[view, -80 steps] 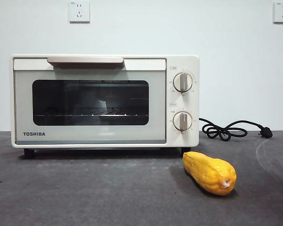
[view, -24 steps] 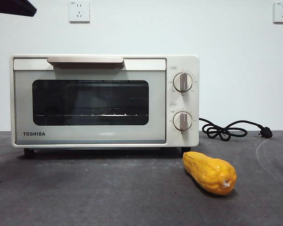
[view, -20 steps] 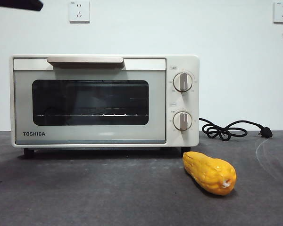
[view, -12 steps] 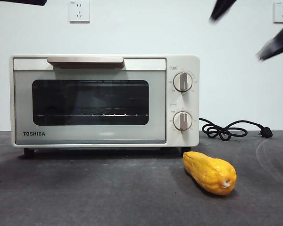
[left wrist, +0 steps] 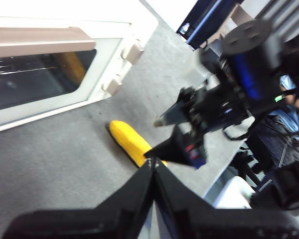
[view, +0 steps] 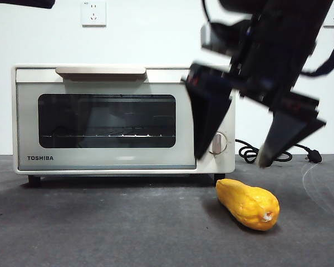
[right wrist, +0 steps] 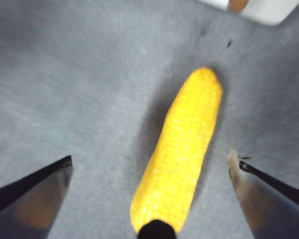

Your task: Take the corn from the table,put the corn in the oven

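Observation:
The oven's door (view: 107,123) will swing down and stay out level when I open it, because the oven door's handle (view: 101,72) is along the door's top edge.
The yellow-orange corn (view: 247,204) lies on the dark grey table (view: 100,228), just in front of the right corner of the cream TOSHIBA oven (view: 108,161), whose door is closed. My right gripper (view: 232,160) hangs open a little above the corn, one jaw on each side of it and covering the oven's upper knob. In the right wrist view the corn (right wrist: 184,154) lies lengthwise between the wide-open jaws of that gripper (right wrist: 149,158), untouched. My left gripper (left wrist: 153,163) is shut and empty, high off to the left. From there I see the corn (left wrist: 127,142) and the oven (left wrist: 65,84).
A black cord with its plug (view: 314,157) lies on the table behind and to the right of the corn. Two wall sockets (view: 93,12) sit high on the white wall. The left arm shows as a black tip (view: 22,3) at the top left corner.
The right arm has dropped from the top right corner to just above the corn, jaws spread. The corn and oven have not moved. The left arm's tip has come into view at the top left.

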Action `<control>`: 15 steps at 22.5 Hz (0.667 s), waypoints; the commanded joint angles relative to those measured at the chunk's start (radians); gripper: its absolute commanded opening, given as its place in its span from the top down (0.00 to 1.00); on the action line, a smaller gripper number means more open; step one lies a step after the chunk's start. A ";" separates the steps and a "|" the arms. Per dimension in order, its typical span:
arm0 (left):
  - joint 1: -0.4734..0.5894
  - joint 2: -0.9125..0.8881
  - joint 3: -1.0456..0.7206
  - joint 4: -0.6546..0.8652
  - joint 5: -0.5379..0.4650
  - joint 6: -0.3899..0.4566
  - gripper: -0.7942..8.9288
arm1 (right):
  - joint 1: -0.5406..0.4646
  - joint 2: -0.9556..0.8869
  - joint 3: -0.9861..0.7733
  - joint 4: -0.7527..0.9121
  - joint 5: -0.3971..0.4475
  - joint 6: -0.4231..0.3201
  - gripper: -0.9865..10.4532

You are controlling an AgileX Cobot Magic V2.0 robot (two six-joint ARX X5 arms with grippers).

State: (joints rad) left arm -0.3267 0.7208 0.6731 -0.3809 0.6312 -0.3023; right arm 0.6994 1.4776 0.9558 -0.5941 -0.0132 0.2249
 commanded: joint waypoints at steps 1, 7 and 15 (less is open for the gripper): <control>-0.002 0.002 0.002 0.000 -0.006 0.016 0.92 | 0.002 0.057 0.006 0.014 0.008 0.010 0.39; -0.002 0.007 0.002 0.000 -0.006 0.016 0.92 | 0.001 0.152 0.006 0.022 0.040 0.011 0.49; -0.002 0.009 0.002 0.005 -0.006 0.016 0.92 | 0.002 0.155 0.006 0.001 0.039 0.017 0.92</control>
State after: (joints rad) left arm -0.3267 0.7303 0.6731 -0.3805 0.6228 -0.2993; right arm 0.6998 1.6325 0.9581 -0.5892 0.0250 0.2321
